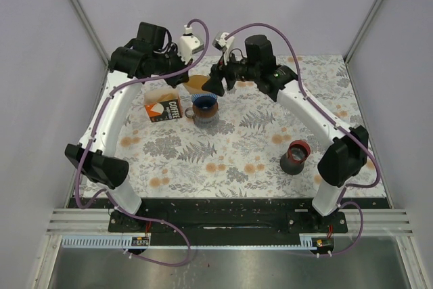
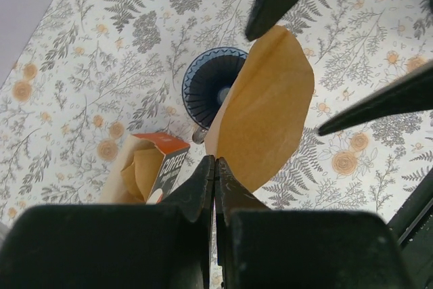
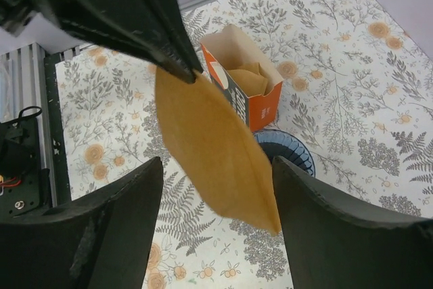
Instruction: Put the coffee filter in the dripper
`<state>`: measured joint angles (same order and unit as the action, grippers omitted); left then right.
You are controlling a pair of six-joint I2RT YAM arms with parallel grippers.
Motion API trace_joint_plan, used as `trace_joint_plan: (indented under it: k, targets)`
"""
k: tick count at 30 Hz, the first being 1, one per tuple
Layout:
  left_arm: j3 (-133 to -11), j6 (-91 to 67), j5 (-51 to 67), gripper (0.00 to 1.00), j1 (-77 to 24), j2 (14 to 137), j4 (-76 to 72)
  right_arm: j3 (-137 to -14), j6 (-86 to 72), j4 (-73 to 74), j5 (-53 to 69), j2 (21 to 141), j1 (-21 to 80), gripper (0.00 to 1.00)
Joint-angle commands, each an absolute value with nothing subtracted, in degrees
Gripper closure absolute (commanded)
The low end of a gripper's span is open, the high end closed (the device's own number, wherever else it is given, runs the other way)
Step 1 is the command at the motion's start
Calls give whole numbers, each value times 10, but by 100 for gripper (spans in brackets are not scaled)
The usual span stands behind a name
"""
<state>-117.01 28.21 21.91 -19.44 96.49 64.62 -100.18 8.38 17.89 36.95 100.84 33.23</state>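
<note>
Next, I take the opposite edge (image 2: 306, 78) of the filter with my right gripper before my left gripper opens, because the filter slants above the dripper with its corner (image 2: 214, 147) in my left gripper.
A brown paper coffee filter (image 2: 267, 109) hangs in the air above the blue ribbed dripper (image 2: 211, 88). My left gripper (image 2: 216, 167) is shut on the filter's corner. It shows in the right wrist view (image 3: 210, 147) between my right gripper's open fingers (image 3: 318, 214), which stand on either side of it without touching. In the top view the filter (image 1: 197, 84) sits between the left gripper (image 1: 183, 80) and the right gripper (image 1: 211, 86), above the dripper (image 1: 204, 106).
An orange coffee filter box (image 1: 164, 110) lies open left of the dripper, with more filters inside (image 3: 247, 79). A dark cup with a red rim (image 1: 296, 156) stands at the right near the right arm's base.
</note>
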Motion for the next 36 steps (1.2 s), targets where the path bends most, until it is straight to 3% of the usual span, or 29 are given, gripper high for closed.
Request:
trace_joint_plan:
  k: [1,9,13,18,21,25,27,33,36]
  targets:
    - [-1182,300,275,100,-207,962,640,-1034,104,184,342,1033,334,28]
    - [-1165,316,284,100,-207,969,642,-1032,110,201,316,1060,332,47]
    - [-1155,325,271,100,-207,974,642,-1028,119,212,315,1058,334,47]
    - [-1151,313,270,100,-207,979,630,-1033,117,212,312,1067,332,75]
    - [-1140,282,234,99,-207,981,598,-1040,103,218,288,1077,333,81]
    - [-1129,228,188,62,-193,995,557,-1062,86,239,237,1090,336,93]
    - [-1135,202,188,57,-183,1003,547,-1076,79,257,222,1103,337,100]
    - [-1136,156,209,36,-159,1023,542,-1125,45,324,186,1140,344,100]
    - [-1125,151,213,32,-157,1024,541,-1203,48,406,155,1176,354,100]
